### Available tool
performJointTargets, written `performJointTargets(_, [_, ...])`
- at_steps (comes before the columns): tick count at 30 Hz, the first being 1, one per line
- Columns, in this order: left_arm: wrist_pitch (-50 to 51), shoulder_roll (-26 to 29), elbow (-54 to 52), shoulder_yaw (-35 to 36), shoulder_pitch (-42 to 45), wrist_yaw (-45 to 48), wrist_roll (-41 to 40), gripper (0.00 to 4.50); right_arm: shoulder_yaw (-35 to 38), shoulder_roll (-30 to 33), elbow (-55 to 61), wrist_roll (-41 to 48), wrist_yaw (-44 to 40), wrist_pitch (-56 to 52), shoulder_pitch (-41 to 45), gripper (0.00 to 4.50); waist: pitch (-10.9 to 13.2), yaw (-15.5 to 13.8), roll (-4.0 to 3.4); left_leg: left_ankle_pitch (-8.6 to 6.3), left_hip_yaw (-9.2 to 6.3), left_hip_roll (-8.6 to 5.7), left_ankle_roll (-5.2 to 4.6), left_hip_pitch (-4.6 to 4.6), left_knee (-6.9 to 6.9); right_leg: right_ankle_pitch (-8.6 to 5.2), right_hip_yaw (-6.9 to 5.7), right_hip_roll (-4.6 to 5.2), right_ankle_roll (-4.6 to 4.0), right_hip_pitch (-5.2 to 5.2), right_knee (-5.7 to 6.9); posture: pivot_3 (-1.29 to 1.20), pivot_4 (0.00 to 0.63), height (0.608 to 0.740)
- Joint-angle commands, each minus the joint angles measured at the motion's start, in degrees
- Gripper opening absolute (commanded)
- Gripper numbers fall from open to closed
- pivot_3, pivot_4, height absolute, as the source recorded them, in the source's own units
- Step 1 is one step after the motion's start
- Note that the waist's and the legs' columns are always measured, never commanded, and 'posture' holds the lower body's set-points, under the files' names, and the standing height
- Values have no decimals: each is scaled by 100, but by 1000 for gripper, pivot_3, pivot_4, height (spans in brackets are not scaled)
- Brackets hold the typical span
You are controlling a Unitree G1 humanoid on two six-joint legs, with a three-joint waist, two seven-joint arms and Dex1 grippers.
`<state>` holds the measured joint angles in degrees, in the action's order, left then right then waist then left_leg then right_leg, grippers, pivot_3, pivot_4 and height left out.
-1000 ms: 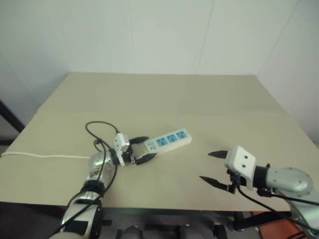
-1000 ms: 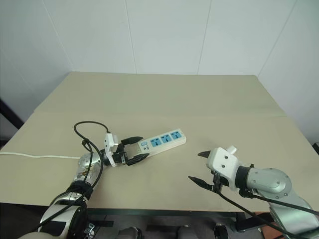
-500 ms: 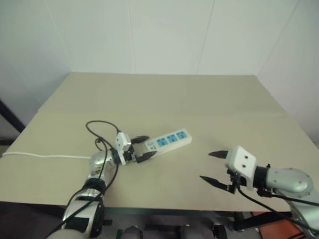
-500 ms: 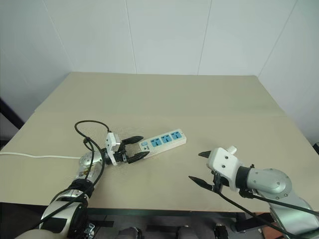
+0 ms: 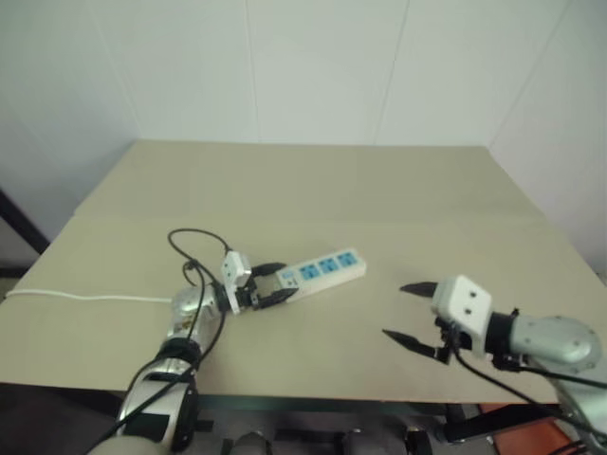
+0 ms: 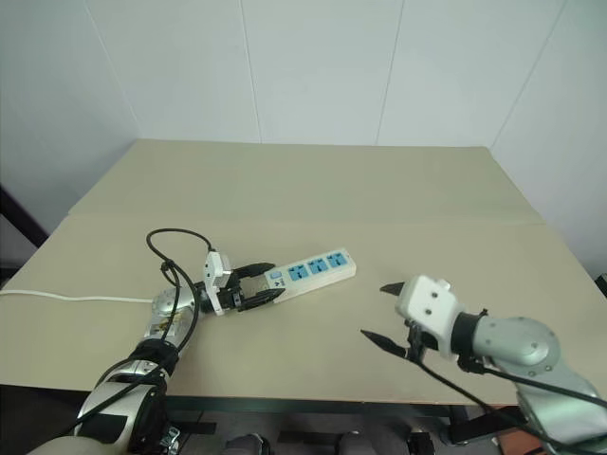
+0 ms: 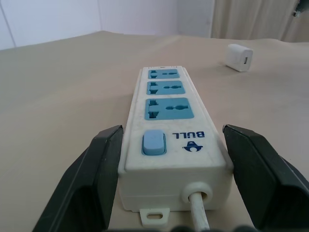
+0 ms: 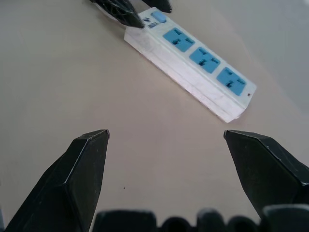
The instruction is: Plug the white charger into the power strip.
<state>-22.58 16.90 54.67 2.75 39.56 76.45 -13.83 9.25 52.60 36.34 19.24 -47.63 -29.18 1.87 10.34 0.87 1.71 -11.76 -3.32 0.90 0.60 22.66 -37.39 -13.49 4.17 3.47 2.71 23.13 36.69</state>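
Observation:
The flat power strip has its blue sockets up, so the pushed-in white charger will stand upright unaided.
The power strip is a long white bar with three blue sockets, lying near the table's middle, toward the front. My left gripper points level along the table and is shut on the strip's switch end, one black finger against each side. Past the strip's far end, the white charger lies on the table as a small rounded cube. My right gripper hovers open above the table's right front, nothing between its fingers, a short way from the strip's far end.
The strip's thin white cord runs off to the table's left edge. A black cable loops above my left wrist. The beige table reaches back to a white wall, with its front edge just under both arms.
My left gripper's fingers have closed from wide open onto the strip's switch end. The right gripper has risen slightly and stays open.

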Motion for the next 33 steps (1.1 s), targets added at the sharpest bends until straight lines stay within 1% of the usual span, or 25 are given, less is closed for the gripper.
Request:
performJointTargets(1, [272,55,-414,-257,-186,613,-25,3078,554,657,-58,151,-404,-244,351,4500,0,-4,0,0,0,0,0,3,4,0,0,1,-1,3,-2,0,150,740])
performJointTargets(3, [306,75,-601,-350,-270,846,-31,3078,606,1167,-561,-24,-991,322,464,4500,1,-13,0,0,0,0,0,6,5,-1,-1,1,-2,6,-4,0,150,740])
performJointTargets(5, [365,76,-711,-406,-302,1015,-57,3078,354,1649,-1407,-491,-1591,1524,653,4500,1,-18,0,0,-1,1,0,5,7,-1,-5,1,-3,3,-11,0,150,740])
performJointTargets(7, [390,78,-734,-447,-285,1147,-62,3078,-101,1825,-2444,-885,-2089,2929,1162,4500,1,1,1,0,3,2,0,3,6,0,-5,3,1,1,-16,0,150,740])
performJointTargets(9, [360,81,-720,-499,-262,1262,-33,3078,-704,1741,-3454,-1241,-2547,3856,1984,4500,2,36,0,0,10,4,0,-4,7,5,-1,3,3,-3,-23,0,150,740])
performJointTargets(11, [351,79,-724,-540,-254,1371,-23,3078,-1284,1528,-4414,-1675,-2916,4852,2808,4500,2,80,0,0,11,4,0,-7,10,5,0,2,3,-2,-24,0,150,740])
performJointTargets(14, [343,68,-778,-560,-260,1400,-32,3078,-2058,1238,-5692,-2390,-3324,6433,3857,4500,5,120,-4,0,11,4,0,-6,17,6,0,2,3,-1,-28,0,150,740])
performJointTargets(17, [371,58,-887,-578,-316,1396,-40,3078,-2595,1030,-6501,-2809,-3596,7402,4543,4500,9,127,-10,0,9,2,0,5,19,8,1,3,2,6,-32,0,150,740])
performJointTargets(20, [438,87,-1046,-629,-470,1406,-32,3078,-3018,871,-7092,-3195,-3687,8106,4970,4500,10,125,-11,0,7,-1,0,11,17,20,1,6,-11,7,-37,0,150,740])
performJointTargets(21, [456,94,-1098,-637,-521,1386,-33,3078,-3117,818,-7275,-3310,-3657,8270,5080,4500,10,135,-11,0,8,-1,0,9,17,32,2,6,-29,5,-39,0,150,740])
performJointTargets(23, [493,106,-1198,-645,-598,1356,-40,3078,-3256,740,-7577,-3446,-3599,8521,5261,4500,10,132,-11,0,7,-1,0,6,17,37,2,6,-34,2,-39,0,150,740])
performJointTargets(28, [567,161,-1433,-653,-778,1256,-51,3078,-3500,471,-8258,-3926,-3266,8856,5669,4500,10,160,-13,0,10,0,0,-5,18,39,7,5,-39,-1,-35,0,150,740])
performJointTargets(33, [589,203,-1522,-665,-859,1146,-55,3078,-3742,181,-8605,-4406,-2924,8952,5935,4500,10,166,-13,0,11,0,0,-8,19,40,9,5,-41,-2,-33,0,150,740])
